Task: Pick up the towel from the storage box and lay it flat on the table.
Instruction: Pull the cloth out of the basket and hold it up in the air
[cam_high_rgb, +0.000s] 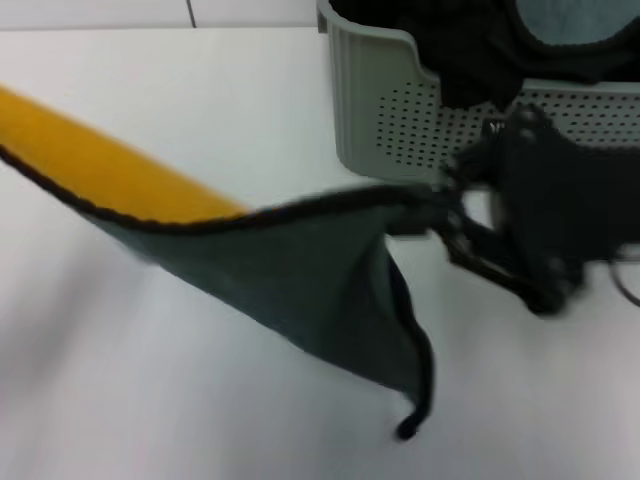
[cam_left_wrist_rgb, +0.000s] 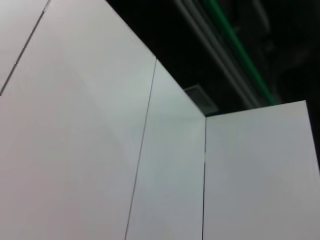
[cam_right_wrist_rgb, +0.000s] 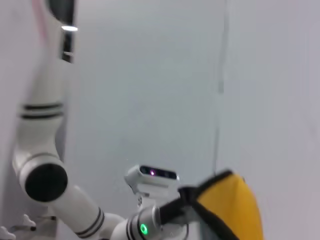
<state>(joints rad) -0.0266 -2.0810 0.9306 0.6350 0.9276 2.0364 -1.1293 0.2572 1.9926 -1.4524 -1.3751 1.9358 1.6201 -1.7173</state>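
The towel hangs askew with its lower corner dangling (cam_high_rgb: 409, 424), so the robot's left gripper should move down to the same height as the right gripper in front of the storage box (cam_high_rgb: 388, 184).
The towel (cam_high_rgb: 300, 270) hangs spread in the air above the white table (cam_high_rgb: 200, 90), with its dark green-grey face towards me and its yellow-orange face (cam_high_rgb: 90, 160) showing at the left. My right gripper (cam_high_rgb: 438, 205) is shut on the towel's right top corner, just in front of the storage box (cam_high_rgb: 380, 100). The towel's left end runs out of the head view. In the right wrist view, my left gripper (cam_right_wrist_rgb: 184, 201) is shut on the yellow corner of the towel (cam_right_wrist_rgb: 230, 205). One lower corner (cam_high_rgb: 410, 425) dangles near the table.
A black cloth (cam_high_rgb: 470, 50) and a grey-teal cloth (cam_high_rgb: 570, 20) lie in the storage box at the back right. The left wrist view shows only white wall panels (cam_left_wrist_rgb: 100, 150) and dark ceiling.
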